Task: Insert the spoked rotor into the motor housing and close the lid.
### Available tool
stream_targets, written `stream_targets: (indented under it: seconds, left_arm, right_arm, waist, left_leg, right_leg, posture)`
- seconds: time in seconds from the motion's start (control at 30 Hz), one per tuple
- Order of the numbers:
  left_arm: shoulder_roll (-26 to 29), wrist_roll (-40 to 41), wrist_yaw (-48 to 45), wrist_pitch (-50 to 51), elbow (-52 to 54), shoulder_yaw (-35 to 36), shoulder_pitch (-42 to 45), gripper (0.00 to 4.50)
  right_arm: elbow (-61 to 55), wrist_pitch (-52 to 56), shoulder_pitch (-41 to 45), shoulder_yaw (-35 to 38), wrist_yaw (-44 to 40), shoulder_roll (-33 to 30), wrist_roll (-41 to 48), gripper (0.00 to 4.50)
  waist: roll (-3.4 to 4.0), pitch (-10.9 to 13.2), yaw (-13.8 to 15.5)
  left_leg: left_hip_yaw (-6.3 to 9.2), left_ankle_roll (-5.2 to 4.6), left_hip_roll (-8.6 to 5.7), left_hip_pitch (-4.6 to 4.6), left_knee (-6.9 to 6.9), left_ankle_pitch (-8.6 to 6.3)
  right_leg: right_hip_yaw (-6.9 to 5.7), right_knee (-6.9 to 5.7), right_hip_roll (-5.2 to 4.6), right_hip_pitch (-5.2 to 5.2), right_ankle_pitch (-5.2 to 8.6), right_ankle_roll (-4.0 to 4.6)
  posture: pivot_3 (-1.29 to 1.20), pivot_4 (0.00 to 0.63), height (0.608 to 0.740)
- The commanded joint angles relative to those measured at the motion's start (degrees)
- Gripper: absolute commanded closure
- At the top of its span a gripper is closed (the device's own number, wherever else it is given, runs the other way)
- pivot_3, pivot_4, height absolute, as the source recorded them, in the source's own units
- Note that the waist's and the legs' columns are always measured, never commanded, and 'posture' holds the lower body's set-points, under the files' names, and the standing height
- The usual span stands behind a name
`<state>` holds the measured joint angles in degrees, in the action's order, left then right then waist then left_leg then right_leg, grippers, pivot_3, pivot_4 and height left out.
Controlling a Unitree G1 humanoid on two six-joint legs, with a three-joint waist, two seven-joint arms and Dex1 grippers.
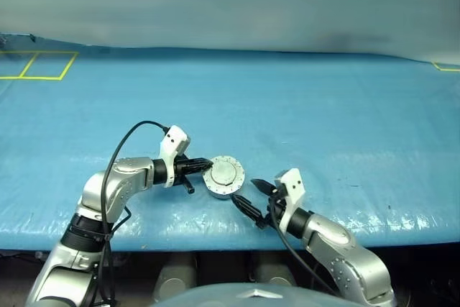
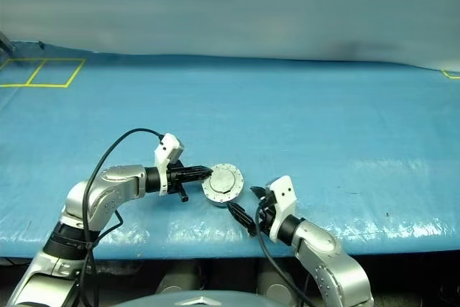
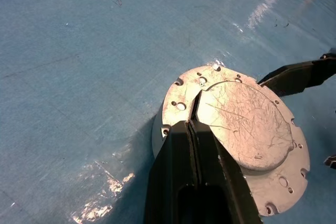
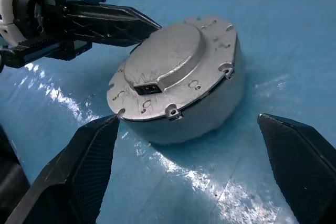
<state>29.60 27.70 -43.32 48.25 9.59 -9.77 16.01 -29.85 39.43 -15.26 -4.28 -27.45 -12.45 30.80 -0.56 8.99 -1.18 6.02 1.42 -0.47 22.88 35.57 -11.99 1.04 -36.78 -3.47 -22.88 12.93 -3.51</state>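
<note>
I expect the motor housing [image 1: 222,193] to carry the lid along as one closed puck when I lift, because the lid's edge [image 4: 202,99] lines up evenly with the motor housing's rim.
The motor housing [image 1: 221,190], a short round grey puck, sits on the blue cover near the front edge. The lid [image 1: 225,172] lies flat on top of it, covering it. The spoked rotor is hidden. My left gripper [image 1: 205,165] is shut, and its tips rest on the lid's rim [image 3: 181,106] from the left. My right gripper [image 1: 253,197] stands open just to the near right of the housing [image 4: 215,114], apart from it. Its two fingers [image 4: 89,166] are spread less wide than the puck, with nothing held.
The blue cover's front edge [image 1: 215,239] runs close below the housing. Yellow tape lines [image 1: 43,66] mark the far left corner. A black cable [image 1: 118,156] loops over my left arm. Open blue surface stretches behind and to the right.
</note>
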Motion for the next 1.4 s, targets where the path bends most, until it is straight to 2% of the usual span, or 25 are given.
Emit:
stream_targets:
  seconds: [0.03, 0.37, 0.77, 0.87, 1.13, 1.4]
  left_arm:
    - [-0.2, -1.4, -0.2, 0.5, -0.8, -2.5, -0.8, 4.5]
    - [-0.3, -1.6, -0.6, -0.1, -0.3, -2.4, -1.8, 4.5]
    - [-0.3, -2.0, -0.5, -0.3, 0.2, -2.6, -2.0, 4.5]
    - [-0.6, -2.1, -0.4, -0.3, 0.2, -2.8, -2.0, 4.5]
    - [-1.1, -2.5, -0.5, 0.0, 0.5, -2.7, -2.5, 4.5]
    - [-1.2, -2.6, -0.5, -0.2, 0.5, -2.3, -2.5, 4.5]
  right_arm:
    - [0.1, 3.5, 1.0, 4.1, 2.1, 2.8, 7.5, 0.04]
    - [4.8, 13.1, 3.8, 7.1, 10.2, 11.8, 21.6, 0.04]
    - [9.0, 16.6, 3.0, 9.4, 14.7, 16.8, 33.6, 0.04]
    - [10.3, 16.6, 2.8, 9.8, 15.8, 16.9, 35.1, 0.61]
    - [10.8, 16.8, 2.6, 9.0, 17.0, 16.0, 36.9, 3.09]
    - [11.1, 17.4, 2.5, 8.5, 17.5, 14.7, 37.4, 3.18]
  waist:
    - [0.01, 0.0, 0.0]
    - [0.05, 0.0, 0.1]
    - [0.08, 0.0, -0.2]
    - [0.08, 0.0, -0.2]
    - [0.1, 0.0, -0.3]
    - [0.1, 0.0, -0.3]
  left_leg:
    - [0.01, 0.0, 0.0, 0.0, 0.0, 0.0]
    - [0.02, -0.02, -0.01, 0.06, -0.08, -0.03]
    - [-0.01, -0.02, 0.02, 0.06, -0.18, -0.04]
    - [-0.02, -0.02, 0.02, 0.07, -0.17, -0.03]
    - [-0.04, -0.02, 0.03, 0.08, -0.27, -0.03]
    - [-0.04, -0.02, 0.0, 0.08, -0.29, -0.04]
  right_leg:
    - [-0.01, -0.01, 0.0, -0.01, 0.0, 0.0]
    - [-0.02, 0.03, 0.0, -0.07, 0.04, 0.02]
    - [-0.01, 0.03, 0.01, -0.15, 0.07, 0.06]
    - [-0.01, 0.02, 0.01, -0.16, 0.07, 0.06]
    - [0.0, 0.02, 0.02, -0.22, 0.1, 0.09]
    - [0.0, 0.03, 0.0, -0.22, 0.14, 0.06]
  posture:
    - [0.0, 0.15, 0.74]
    - [0.0, 0.15, 0.74]
    - [0.0, 0.15, 0.74]
    - [0.0, 0.15, 0.74]
    - [0.0, 0.15, 0.74]
    - [0.0, 0.15, 0.74]
